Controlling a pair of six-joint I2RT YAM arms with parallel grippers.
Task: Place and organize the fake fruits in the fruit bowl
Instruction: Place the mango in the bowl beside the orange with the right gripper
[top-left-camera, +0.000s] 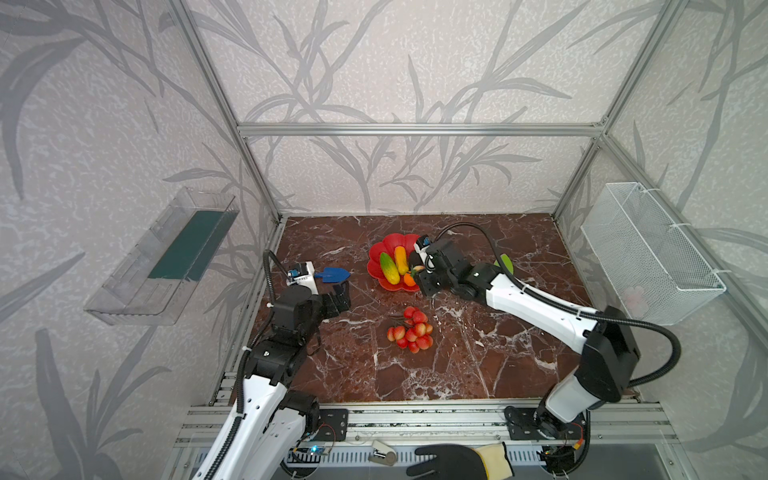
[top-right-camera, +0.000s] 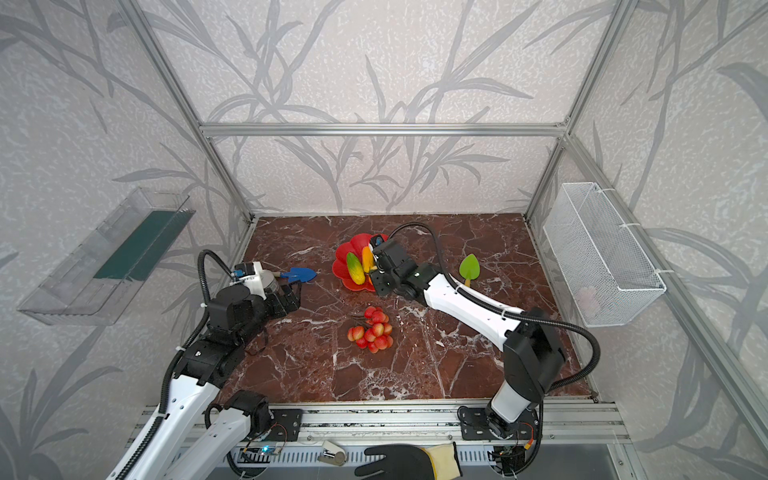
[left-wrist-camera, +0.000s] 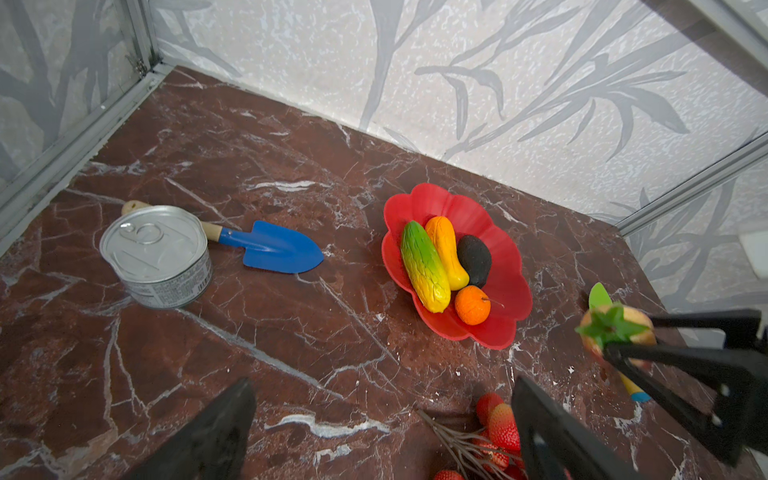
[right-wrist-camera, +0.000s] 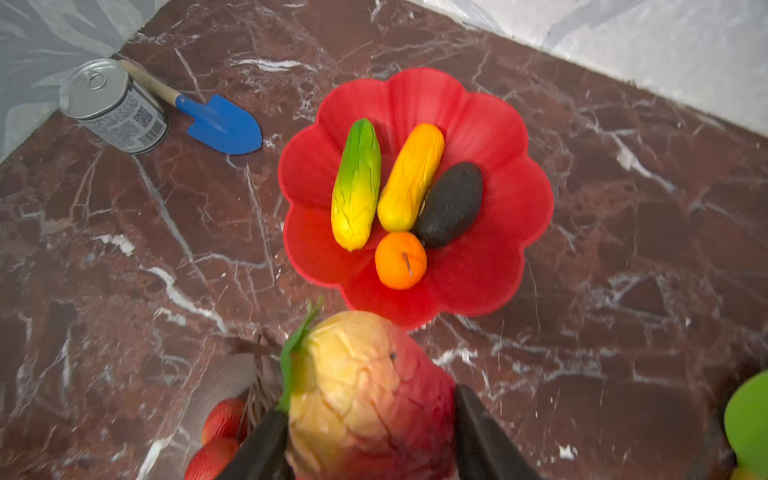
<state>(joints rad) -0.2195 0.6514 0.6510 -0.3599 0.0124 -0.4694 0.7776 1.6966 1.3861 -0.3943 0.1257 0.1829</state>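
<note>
The mango (right-wrist-camera: 369, 382) is in my right gripper, and the berry cluster's stems point toward my left gripper. Next, my left gripper picks up the cluster by its stem ends (left-wrist-camera: 430, 421).
The red scalloped fruit bowl (top-left-camera: 381, 246) (right-wrist-camera: 498, 124) holds a green-yellow oblong (right-wrist-camera: 357, 183), a yellow-orange oblong (right-wrist-camera: 411, 174), a dark oval (right-wrist-camera: 451, 203) and a small orange ball (right-wrist-camera: 400, 260). My right gripper (right-wrist-camera: 368, 405) (top-left-camera: 417, 270) is shut on the red-yellow mango (right-wrist-camera: 365, 395) (left-wrist-camera: 615, 328), raised at the bowl's near right rim. The cluster of red berries (top-left-camera: 411, 330) (top-right-camera: 372, 330) lies on the marble in front of the bowl. At the left, above the marble, my left gripper (left-wrist-camera: 382, 384) (top-left-camera: 338, 299) is open with nothing in it; the berries are beside one finger.
A blue trowel (top-left-camera: 332, 274) and a silver can (left-wrist-camera: 156, 253) lie left of the bowl. To the bowl's right lies a green trowel (top-right-camera: 469, 268). A wire basket (top-left-camera: 648, 253) hangs on the right wall, a clear tray (top-left-camera: 162, 257) on the left. A glove (top-left-camera: 457, 461) rests at the front rail.
</note>
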